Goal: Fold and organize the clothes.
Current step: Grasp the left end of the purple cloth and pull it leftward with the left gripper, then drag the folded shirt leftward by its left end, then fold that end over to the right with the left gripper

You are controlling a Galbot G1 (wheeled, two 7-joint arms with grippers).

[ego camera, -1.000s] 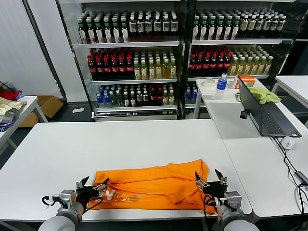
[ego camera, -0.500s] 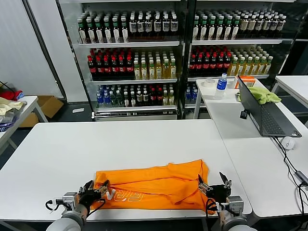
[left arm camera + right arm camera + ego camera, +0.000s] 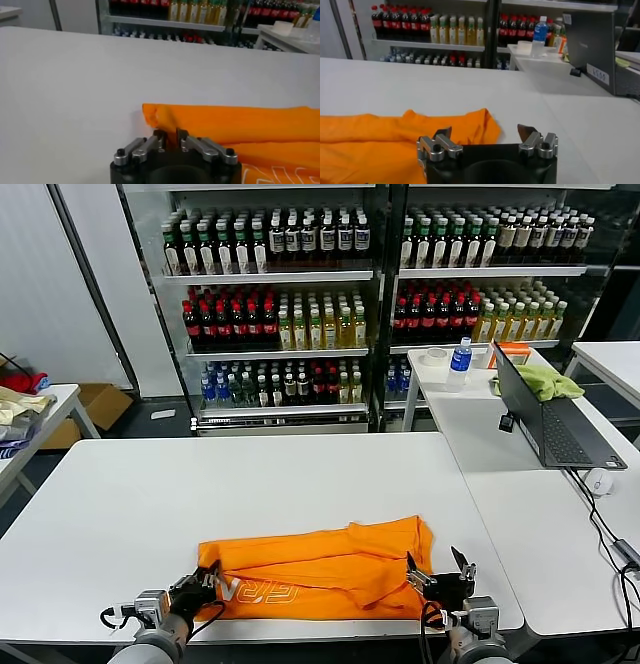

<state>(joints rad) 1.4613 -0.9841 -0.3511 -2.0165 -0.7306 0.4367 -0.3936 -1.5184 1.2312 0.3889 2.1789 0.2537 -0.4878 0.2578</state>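
My left gripper should pull the T-shirt clear before folding its held end [image 3: 212,553] over the T-shirt's middle, because the orange T-shirt's far end [image 3: 415,546] is lying at my open right gripper.
The bright orange T-shirt [image 3: 320,569] lies folded into a long band along the front of the white table [image 3: 250,484], white lettering showing near its left end. My left gripper [image 3: 205,582] is at the shirt's left end, shut on a fold of the orange fabric [image 3: 169,131]. My right gripper [image 3: 440,569] is open at the shirt's right end, one finger [image 3: 442,134] over the fabric, the other over bare table. The shirt also shows in the right wrist view [image 3: 395,135].
A second white table [image 3: 540,474] adjoins on the right with an open laptop [image 3: 545,419], a mouse [image 3: 598,480], a cable, a blue bottle [image 3: 459,362] and a yellow-green cloth [image 3: 545,379]. Drink shelves stand behind. A fabric pile [image 3: 18,404] lies far left.
Both grippers have drawn back toward the table's front edge. The left one has closed on the shirt's left end; the shirt's left edge has shifted slightly.
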